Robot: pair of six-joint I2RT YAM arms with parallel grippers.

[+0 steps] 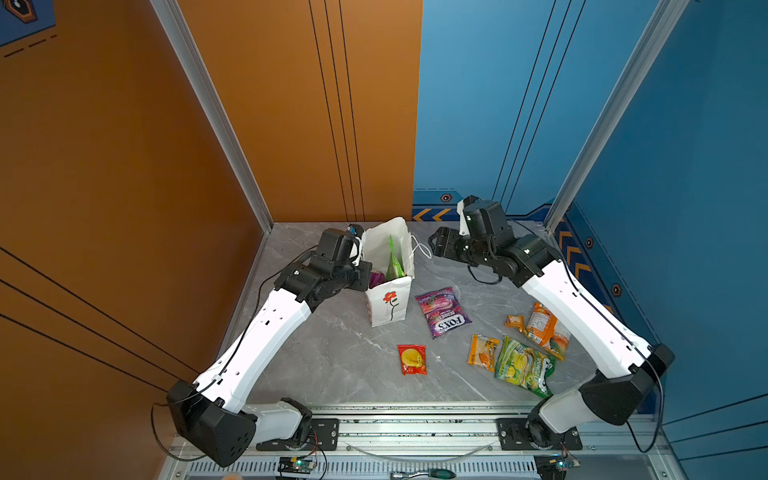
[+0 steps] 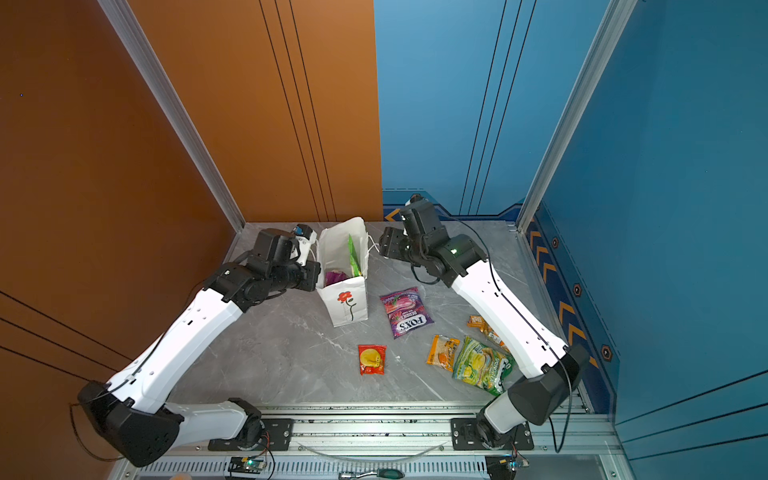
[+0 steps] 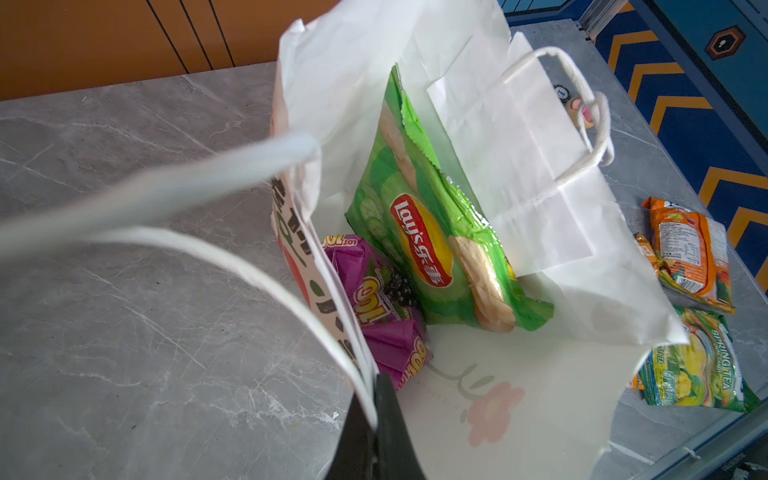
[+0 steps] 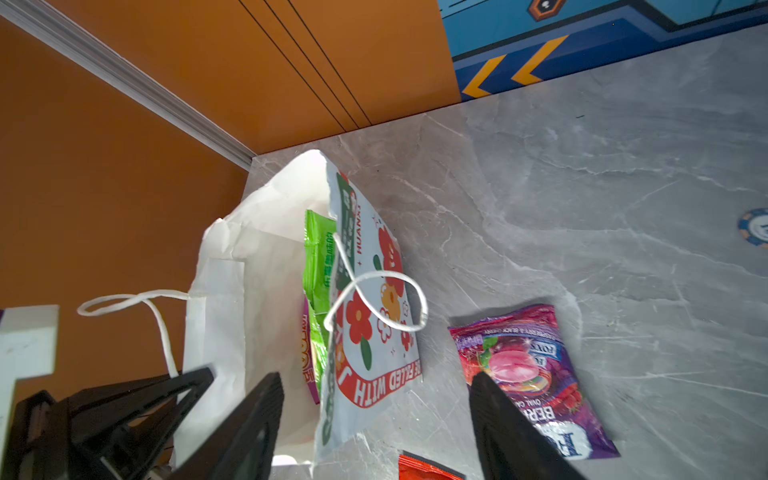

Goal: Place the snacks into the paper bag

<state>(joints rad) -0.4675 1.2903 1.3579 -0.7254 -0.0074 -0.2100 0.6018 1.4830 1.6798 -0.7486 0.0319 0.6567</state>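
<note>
My right gripper should keep going down toward the packet's white label until its fingers are around that end, as the purple Fox's packet lies clear of the other snacks.
The white paper bag stands upright and open at the back of the table. My left gripper is shut on the bag's left rim. A green Lay's packet and a purple packet sit inside the bag. My right gripper hangs open just right of the bag's mouth, over its cord handle, holding nothing. The other snacks lie on the table: a purple Fox's packet, a small red one, orange ones and a green-yellow one.
A pink toy and a blue chip lie behind the bag to its right. The orange wall and the blue wall close the back. A metal rail runs along the table's front edge.
</note>
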